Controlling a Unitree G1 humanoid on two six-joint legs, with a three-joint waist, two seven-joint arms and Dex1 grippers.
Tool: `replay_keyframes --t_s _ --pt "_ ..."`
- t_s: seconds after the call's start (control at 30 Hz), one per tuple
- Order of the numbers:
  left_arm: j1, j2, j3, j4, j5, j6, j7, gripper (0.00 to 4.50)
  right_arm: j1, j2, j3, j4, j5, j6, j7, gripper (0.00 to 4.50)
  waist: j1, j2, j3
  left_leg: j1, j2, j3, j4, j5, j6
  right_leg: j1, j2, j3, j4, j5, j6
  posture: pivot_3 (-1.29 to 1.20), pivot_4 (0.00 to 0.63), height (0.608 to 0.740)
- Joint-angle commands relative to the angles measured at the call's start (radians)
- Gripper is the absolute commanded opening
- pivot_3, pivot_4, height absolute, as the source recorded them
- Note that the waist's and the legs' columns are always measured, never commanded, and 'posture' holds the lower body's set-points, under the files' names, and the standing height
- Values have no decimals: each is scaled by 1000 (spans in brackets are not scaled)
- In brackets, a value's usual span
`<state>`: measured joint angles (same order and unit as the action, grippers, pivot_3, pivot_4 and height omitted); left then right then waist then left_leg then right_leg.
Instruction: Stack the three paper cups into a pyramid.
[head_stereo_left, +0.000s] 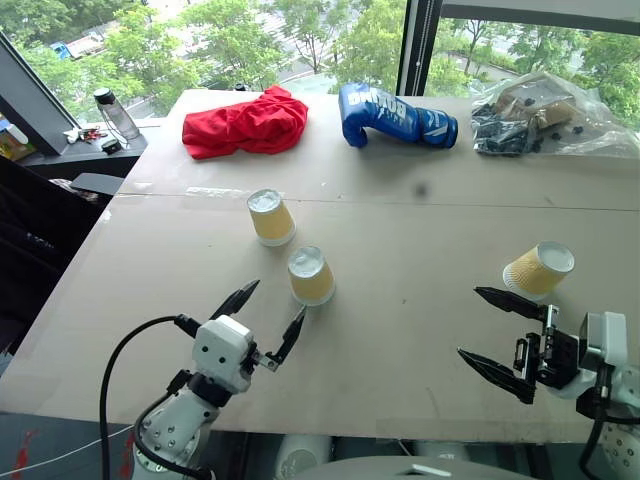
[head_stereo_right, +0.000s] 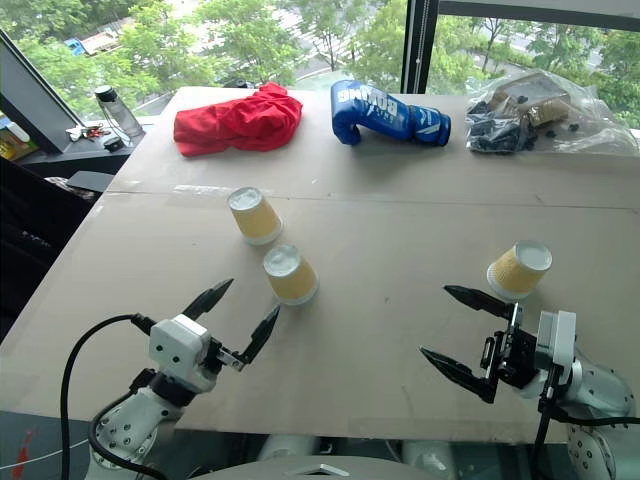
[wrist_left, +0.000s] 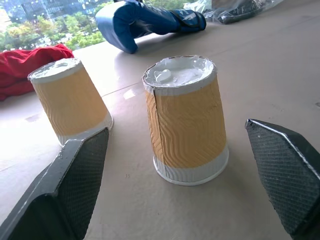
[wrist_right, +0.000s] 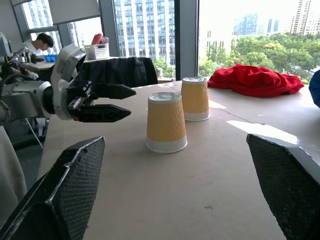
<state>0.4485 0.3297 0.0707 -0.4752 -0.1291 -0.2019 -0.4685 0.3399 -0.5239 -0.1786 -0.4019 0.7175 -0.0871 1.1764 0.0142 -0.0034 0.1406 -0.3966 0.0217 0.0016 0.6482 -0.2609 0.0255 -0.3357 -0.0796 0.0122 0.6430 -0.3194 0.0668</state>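
Observation:
A gap (wrist_left: 131, 117) separates the near cup (head_stereo_left: 312, 278) from the far cup. My left gripper should keep sliding its open fingers forward until they are around the near cup.
Three tan ribbed paper cups stand upside down on the brown table (head_stereo_left: 420, 330), white bases up. Two are close together left of the middle: the far cup (head_stereo_left: 271, 217) and the near cup (head_stereo_left: 311, 275). The third cup (head_stereo_left: 538, 269) stands alone at the right. My left gripper (head_stereo_left: 275, 302) is open just in front of the near cup (wrist_left: 186, 120), which shows between its fingers (wrist_left: 75, 185) without touching them. My right gripper (head_stereo_left: 471, 322) is open and empty, just short of the third cup. The right wrist view shows the two left cups (wrist_right: 166, 122) and the left gripper (wrist_right: 125, 102) beside them.
At the table's far side lie a red cloth (head_stereo_left: 245, 122), a blue boxing glove (head_stereo_left: 395, 115) and a clear plastic bag of dark parts (head_stereo_left: 545, 115). A water bottle (head_stereo_left: 115, 112) stands on a side ledge at the far left. A person (wrist_right: 37, 42) sits far off.

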Motion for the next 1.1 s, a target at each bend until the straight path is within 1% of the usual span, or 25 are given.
replay_keyframes --t_s 0.03,0.2,0.27,0.43,0.73,0.9,0.93,1.0,1.03,1.07,1.1 --pt "-55 8 10 29 5 -10 12 4480 -10 1 -11 -21 23 -6 13 4500 -1 0 0 0 0 0 0 0 0 0 1 0 1 0 0 0 150 740" --pt "-127 4 -5 69 -6 8 10 4480 1 9 -19 -25 21 -8 2 4500 -1 0 0 0 0 -1 1 0 0 0 2 -1 2 0 1 0 150 740" --pt "-157 5 -2 87 -32 50 4 4480 8 9 -24 -39 21 -4 -13 4500 -1 0 0 0 0 -1 1 0 0 0 2 -1 2 1 1 0 150 740" --pt "-211 19 -39 134 -75 73 -66 4480 14 6 -28 -72 18 7 -51 4500 -1 0 0 1 0 -1 2 0 0 0 3 -3 4 1 2 0 150 740" --pt "-335 -10 -93 219 -56 76 -74 4480 30 -2 -38 -143 21 41 -126 4500 0 0 0 1 0 -2 3 0 0 0 3 -4 5 1 2 0 150 740" --pt "-359 -18 -95 224 -64 78 -74 4480 42 -4 -46 -164 28 52 -143 4500 -3 0 0 1 0 -2 3 0 0 0 3 -3 5 1 3 0 150 740" --pt "-360 -19 -94 224 -68 74 -77 3952 44 -5 -47 -165 29 53 -143 4500 -3 0 0 1 1 -2 3 0 0 0 4 -3 5 1 3 0 150 740" --pt "-361 -19 -91 224 -71 72 -79 3207 43 -3 -48 -162 30 53 -141 4500 -2 0 0 1 1 -2 3 0 0 0 4 -3 5 1 3 0 150 740" --pt "-360 -18 -90 224 -72 72 -80 2673 42 0 -47 -159 29 51 -140 4500 -2 0 0 1 1 -2 3 0 0 0 4 -3 6 1 3 0 150 740" --pt "-361 -17 -89 224 -72 73 -80 2432 41 2 -46 -156 28 50 -138 4500 -2 0 0 1 1 -2 3 0 0 0 4 -3 6 1 3 0 150 740" --pt "-362 -17 -89 225 -73 73 -81 2431 40 3 -46 -154 28 49 -137 4500 -2 0 0 1 1 -2 3 0 0 0 4 -3 6 1 3 0 150 740"
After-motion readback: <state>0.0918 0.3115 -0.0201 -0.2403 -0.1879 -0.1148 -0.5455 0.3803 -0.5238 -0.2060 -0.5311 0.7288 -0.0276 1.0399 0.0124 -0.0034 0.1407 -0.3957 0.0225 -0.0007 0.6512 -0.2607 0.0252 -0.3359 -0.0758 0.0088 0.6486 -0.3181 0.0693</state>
